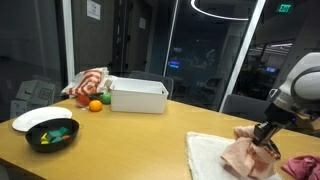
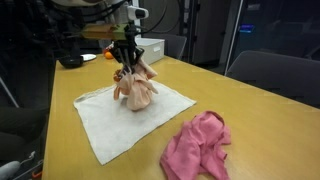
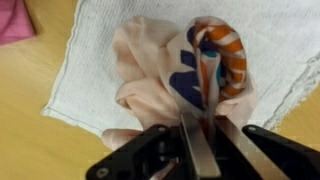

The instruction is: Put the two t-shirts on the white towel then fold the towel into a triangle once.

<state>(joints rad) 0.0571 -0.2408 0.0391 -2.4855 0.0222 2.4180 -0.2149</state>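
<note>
My gripper should keep lowering the peach-pink t-shirt (image 2: 140, 94), which hangs bunched inside the white towel's edges, until it settles on the towel (image 2: 131, 116), and then let go.
My gripper (image 3: 203, 128) is shut on the pale peach-pink t-shirt (image 3: 150, 70), which hangs bunched from the fingers and shows a blue, orange and white print. It dangles just over the white towel (image 2: 105, 125), its lower folds touching or nearly touching the cloth. In both exterior views the gripper (image 2: 128, 62) (image 1: 266, 135) pinches the top of the shirt (image 2: 134, 90) (image 1: 243, 155). The towel (image 1: 205, 155) (image 3: 90, 80) lies spread flat on the wooden table. The rose-pink t-shirt (image 2: 198, 148) lies crumpled on the table beside the towel, also seen at the table's near corner (image 1: 303, 166) and in the wrist view's corner (image 3: 14, 20).
A rigid white box (image 1: 138, 96) stands at the back of the table, with a red-and-white plastic bag (image 1: 88, 84) and an orange fruit (image 1: 95, 105) beside it. A white plate (image 1: 40, 118) and a black bowl (image 1: 52, 134) with coloured items sit near the table's end.
</note>
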